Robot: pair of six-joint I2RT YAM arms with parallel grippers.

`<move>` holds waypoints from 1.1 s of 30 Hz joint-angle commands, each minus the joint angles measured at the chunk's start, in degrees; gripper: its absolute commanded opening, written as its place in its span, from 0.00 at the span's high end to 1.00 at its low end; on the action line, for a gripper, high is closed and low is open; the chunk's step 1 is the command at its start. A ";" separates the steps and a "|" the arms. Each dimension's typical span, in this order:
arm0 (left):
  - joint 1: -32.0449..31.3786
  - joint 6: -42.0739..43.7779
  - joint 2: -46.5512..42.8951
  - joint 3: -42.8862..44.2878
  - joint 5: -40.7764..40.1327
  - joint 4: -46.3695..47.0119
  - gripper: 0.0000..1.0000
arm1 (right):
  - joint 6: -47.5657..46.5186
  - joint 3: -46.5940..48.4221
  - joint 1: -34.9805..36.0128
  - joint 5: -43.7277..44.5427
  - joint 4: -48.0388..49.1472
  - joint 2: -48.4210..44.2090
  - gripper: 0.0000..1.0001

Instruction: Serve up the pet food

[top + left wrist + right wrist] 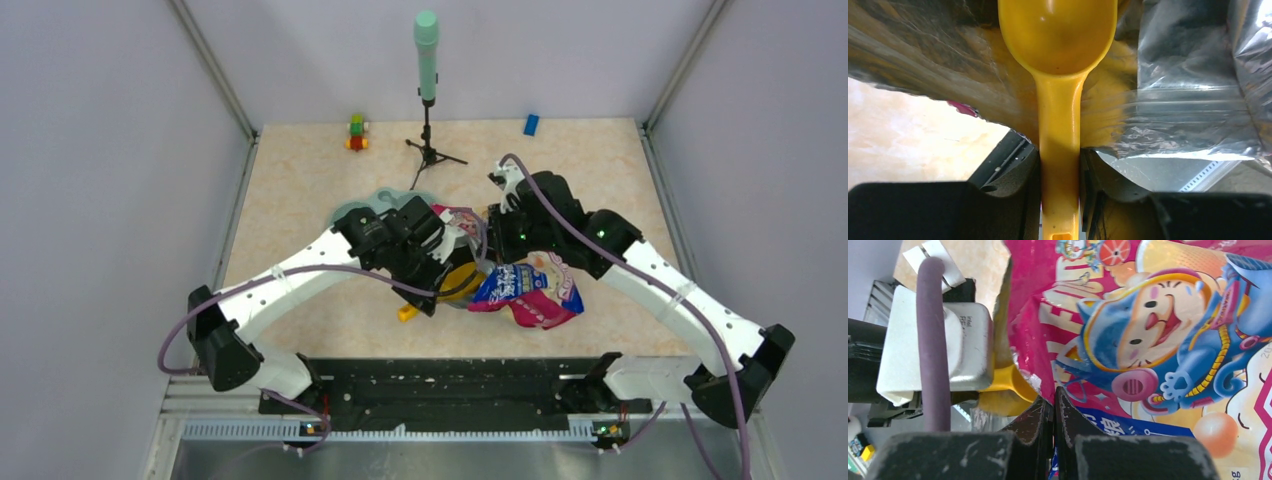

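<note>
The scoop's empty bowl (1058,37) is only a little way into the bag's opening, so my right gripper should move the bag's upper edge (1032,347) outward while my left gripper works the scoop farther in.
My left gripper (1059,156) is shut on the handle of the orange-yellow scoop (1058,35). The scoop's bowl is inside the open mouth of the cat food bag (1188,80), against the silver lining, and looks empty. No kibble shows in any view. In the top view the left gripper (437,285) and the scoop (460,280) are at the bag's (530,292) left end, mid-table. My right gripper (497,240) is shut on the bag's upper edge. In the right wrist view the right gripper (1054,396) pinches the pink printed bag (1148,340).
A teal dish (385,203) lies just behind the left wrist, partly hidden. A teal microphone on a small tripod (427,60) stands at the back centre. A stack of toy blocks (356,132) is at the back left and a blue block (531,124) at the back right.
</note>
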 commanded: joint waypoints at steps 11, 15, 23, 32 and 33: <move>-2.27 -14.45 -3.75 -13.76 -3.17 28.26 1.00 | -1.99 0.15 -2.29 3.83 -6.75 -4.51 1.00; -2.80 -16.21 3.05 -8.54 0.60 24.13 1.00 | -5.77 2.92 -2.31 1.75 -9.51 -4.37 1.00; -3.48 -20.51 -0.20 -11.82 7.85 21.29 1.00 | -4.92 8.59 -2.30 6.31 -19.27 -2.77 1.00; -3.50 -16.92 1.20 3.69 5.61 4.09 1.00 | 2.94 21.58 0.58 11.36 -32.02 8.86 1.00; -3.41 -15.58 1.86 6.12 4.50 1.78 1.00 | 3.54 22.13 0.90 10.99 -31.39 9.60 1.00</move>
